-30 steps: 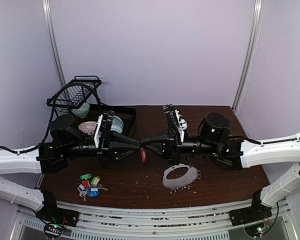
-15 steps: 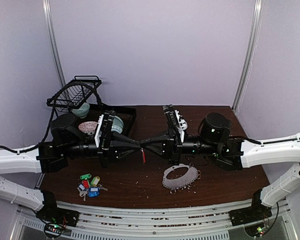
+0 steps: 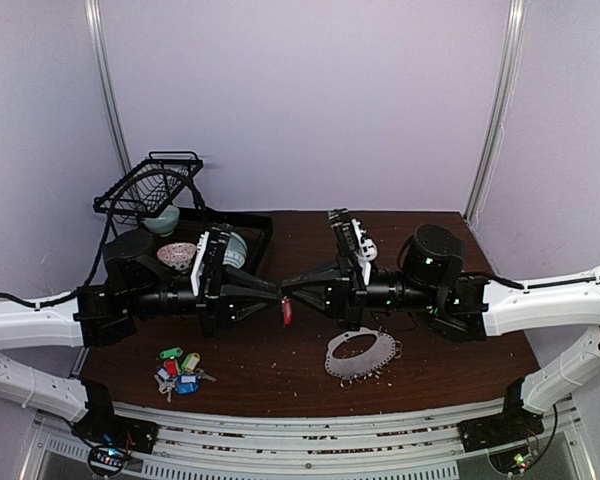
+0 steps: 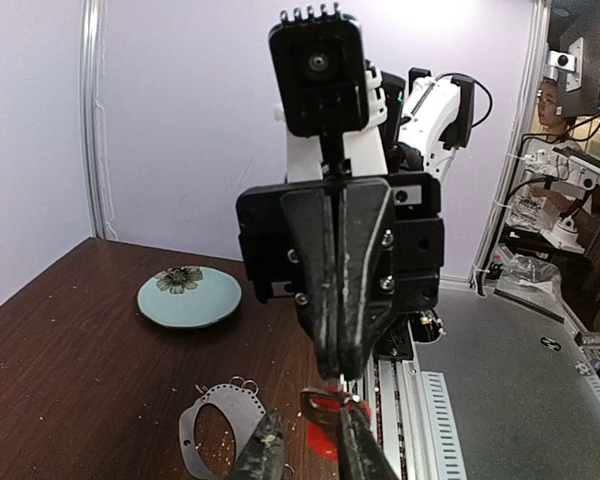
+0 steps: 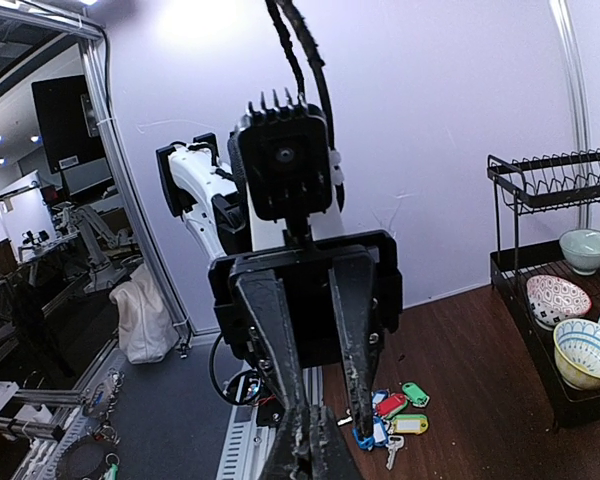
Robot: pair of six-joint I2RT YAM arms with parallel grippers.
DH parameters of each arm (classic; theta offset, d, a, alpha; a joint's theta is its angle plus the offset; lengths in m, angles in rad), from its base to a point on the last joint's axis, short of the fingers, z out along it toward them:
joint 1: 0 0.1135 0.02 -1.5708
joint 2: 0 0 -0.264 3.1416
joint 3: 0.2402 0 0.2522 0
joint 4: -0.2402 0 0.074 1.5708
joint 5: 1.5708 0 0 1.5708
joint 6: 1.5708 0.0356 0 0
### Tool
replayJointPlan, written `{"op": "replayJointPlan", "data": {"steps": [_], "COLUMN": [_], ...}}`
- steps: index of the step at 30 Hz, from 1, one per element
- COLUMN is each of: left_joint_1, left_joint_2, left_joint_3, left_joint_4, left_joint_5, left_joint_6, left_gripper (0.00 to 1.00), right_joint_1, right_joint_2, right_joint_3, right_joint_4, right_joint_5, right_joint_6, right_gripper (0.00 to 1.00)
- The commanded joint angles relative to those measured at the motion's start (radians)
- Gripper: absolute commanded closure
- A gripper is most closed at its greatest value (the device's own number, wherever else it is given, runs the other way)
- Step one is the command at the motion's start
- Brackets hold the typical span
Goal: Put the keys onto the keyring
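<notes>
My right gripper is pinching the key's small silver end [image 4: 342, 383] with its red tag hanging. My left gripper should hold the key's head [image 4: 325, 403] while my right gripper takes a new grip.
My two grippers meet tip to tip above the table's middle. The right gripper [image 3: 289, 290] [image 4: 341, 368] is shut, and a small silver end of one of the keys [image 4: 307, 409] shows at its tips. That key's red tag [image 3: 287, 312] [image 4: 321, 441] hangs below. The left gripper [image 3: 277, 290] [image 4: 308, 428] has its jaws a little apart around the key's head. The head lies against the right finger, and a gap shows beside the left finger. The keyring [image 3: 381, 350] [image 4: 232, 402] lies flat on the table. The other keys [image 3: 180, 368] [image 5: 395, 415] lie in a heap at front left.
A black wire dish rack [image 3: 150, 190] and a black tray [image 3: 258, 225] with bowls [image 5: 580, 350] stand at the back left. A pale green plate [image 4: 189, 297] lies on the table. Metal rails [image 3: 310, 425] run along the near edge.
Both arms stay almost where they were. The red tag under the tips has turned a little and swung back.
</notes>
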State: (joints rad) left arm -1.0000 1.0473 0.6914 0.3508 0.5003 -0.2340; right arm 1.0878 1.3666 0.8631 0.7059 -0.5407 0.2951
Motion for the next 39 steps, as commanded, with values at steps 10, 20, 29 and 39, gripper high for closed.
{"op": "replayJointPlan", "data": {"steps": [10,20,29,39], "left_joint_1": [0.008,0.008,0.008,0.008], "left_joint_2": [0.026,0.071,0.031,0.07], "left_joint_3": [0.014,0.034,0.022,0.051], "left_joint_4": [0.051,0.107,0.132,0.101], "left_joint_5": [0.052,0.1,0.067,0.068], "left_joint_6": [-0.016,-0.034,-0.022,-0.018], "left_gripper": [0.8,0.85,0.88,0.95], "right_joint_1": [0.005,0.005,0.006,0.006], "right_joint_2": [-0.019,-0.013,-0.017,-0.026], "right_joint_3": [0.009,0.013,0.012,0.014], "right_joint_4": [0.049,0.043,0.034,0.027], "right_joint_5": [-0.018,-0.018,-0.021,-0.02], "right_joint_6": [-0.003,-0.005,-0.008,-0.011], "right_gripper": [1.0,1.0,1.0,1.0]}}
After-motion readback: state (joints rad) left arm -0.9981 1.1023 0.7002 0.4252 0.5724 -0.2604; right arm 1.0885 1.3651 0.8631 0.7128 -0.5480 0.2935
